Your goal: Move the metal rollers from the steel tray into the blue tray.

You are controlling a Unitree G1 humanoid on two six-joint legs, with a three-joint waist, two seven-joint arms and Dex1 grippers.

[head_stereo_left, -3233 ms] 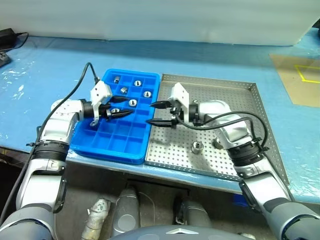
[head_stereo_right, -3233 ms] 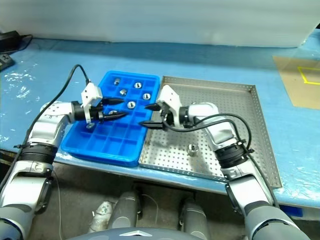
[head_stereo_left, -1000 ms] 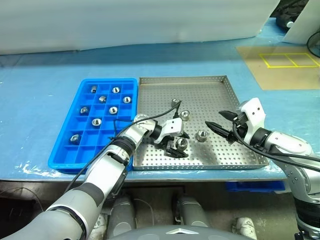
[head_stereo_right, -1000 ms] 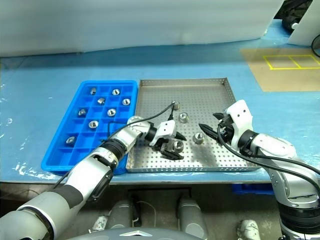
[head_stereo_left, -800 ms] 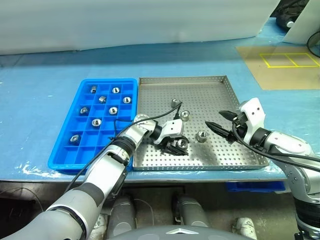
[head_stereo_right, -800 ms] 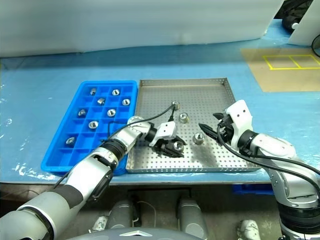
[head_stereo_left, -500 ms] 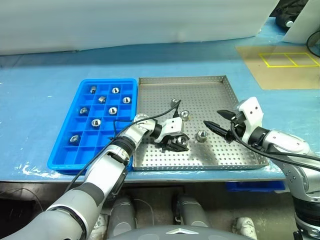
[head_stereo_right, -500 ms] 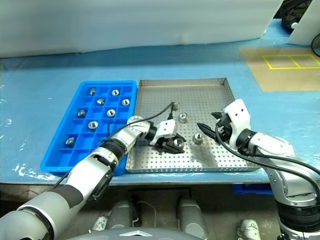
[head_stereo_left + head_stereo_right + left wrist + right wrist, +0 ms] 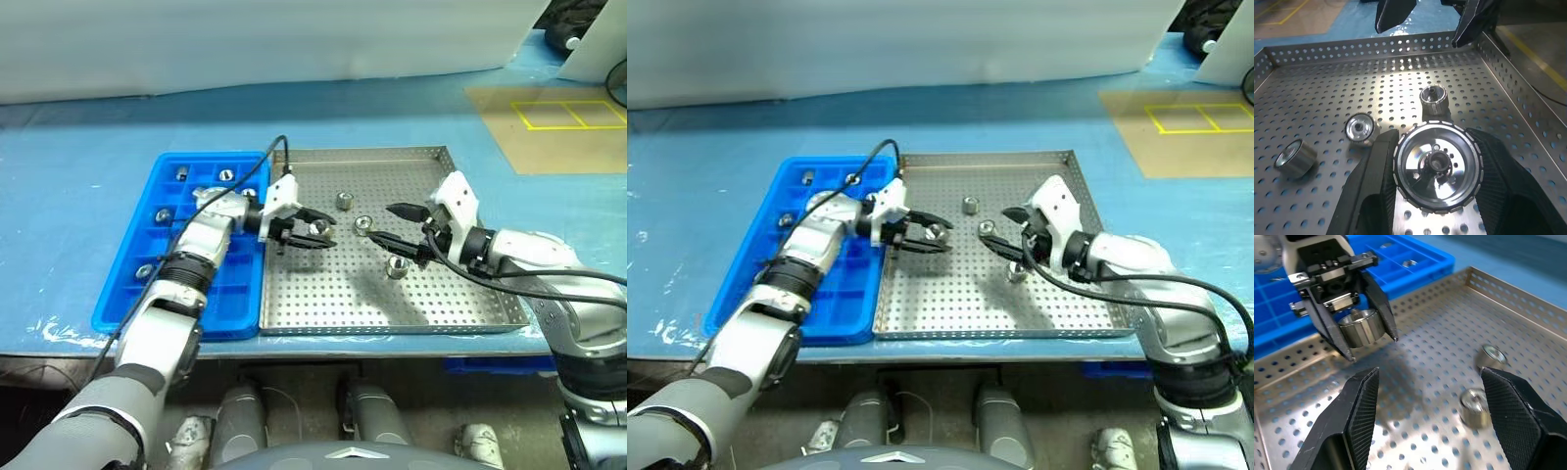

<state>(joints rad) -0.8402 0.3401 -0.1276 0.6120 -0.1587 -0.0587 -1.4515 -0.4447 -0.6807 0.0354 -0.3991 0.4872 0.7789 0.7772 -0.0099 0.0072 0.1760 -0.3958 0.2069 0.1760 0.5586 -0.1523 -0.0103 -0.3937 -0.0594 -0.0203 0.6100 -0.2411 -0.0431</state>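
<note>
The held roller [image 9: 320, 228] has both fingers of my left gripper on its side and its open end up, so it should keep being carried until it sits in an empty compartment of the blue tray [image 9: 223, 298].
My left gripper [image 9: 327, 233] is shut on a shiny metal roller [image 9: 315, 228] and holds it above the left part of the steel tray [image 9: 460, 294], close to the blue tray [image 9: 231, 286]. In the left wrist view the held roller [image 9: 1437, 166] sits between both fingers. Three more rollers lie on the perforated floor: one at the back [image 9: 344, 201], one in the middle [image 9: 362, 225], one nearer the front [image 9: 397, 266]. My right gripper [image 9: 385, 223] stands open over the middle of the steel tray, beside the middle roller. Several rollers sit in the blue tray's far compartments [image 9: 225, 175].
The two trays lie side by side on a blue-covered table [image 9: 78, 147]. A cable [image 9: 279, 157] loops from my left wrist over the blue tray. A brown board with yellow lines [image 9: 549, 122] lies at the far right.
My left gripper shut on a roller near the steel tray's front, then rose and swung left toward the blue tray with it. My right gripper moved left over the steel tray, still open.
</note>
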